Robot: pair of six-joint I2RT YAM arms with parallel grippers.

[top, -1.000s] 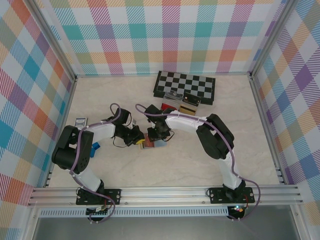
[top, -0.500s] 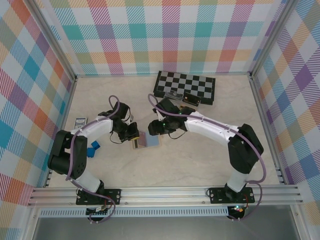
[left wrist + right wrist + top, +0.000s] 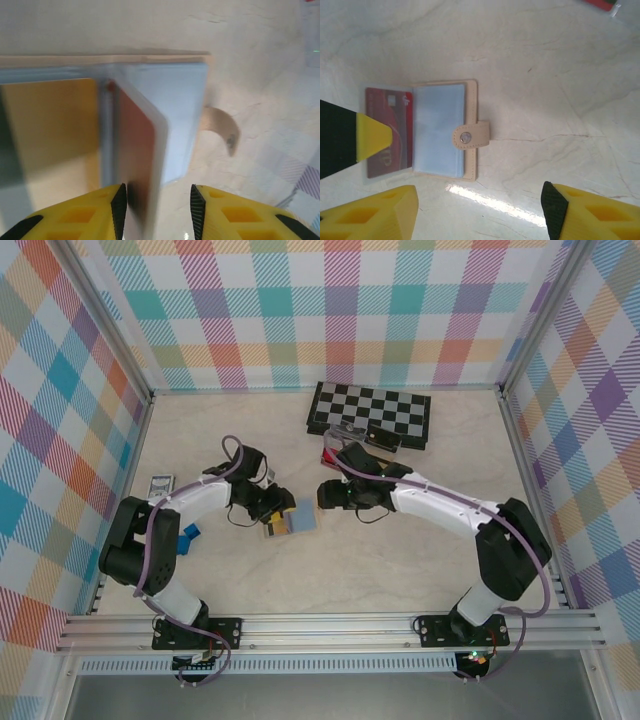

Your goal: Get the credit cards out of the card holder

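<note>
The red card's sleeve is standing on its edge, so my right gripper should hold it down flat on the light blue panel before my left gripper pulls the card.
The card holder lies open on the table, light blue panels with tan edging and a snap tab. A red credit card sits in its left sleeve. In the left wrist view an orange-tan card lies flat in the holder. The sleeve with the red card stands up on edge between my left gripper's open jaws, against the left pad. My right gripper is open wide, just right of the holder, touching nothing. From above, the left gripper is at the holder's left edge.
A folded chessboard lies at the back, with a clear tray of red and tan contents in front of it, close behind my right arm. A small blue object and a small box lie left.
Both grippers have opened. The right gripper has drawn back to the right, off the holder. The holder has shifted slightly and now lies open on the table.
</note>
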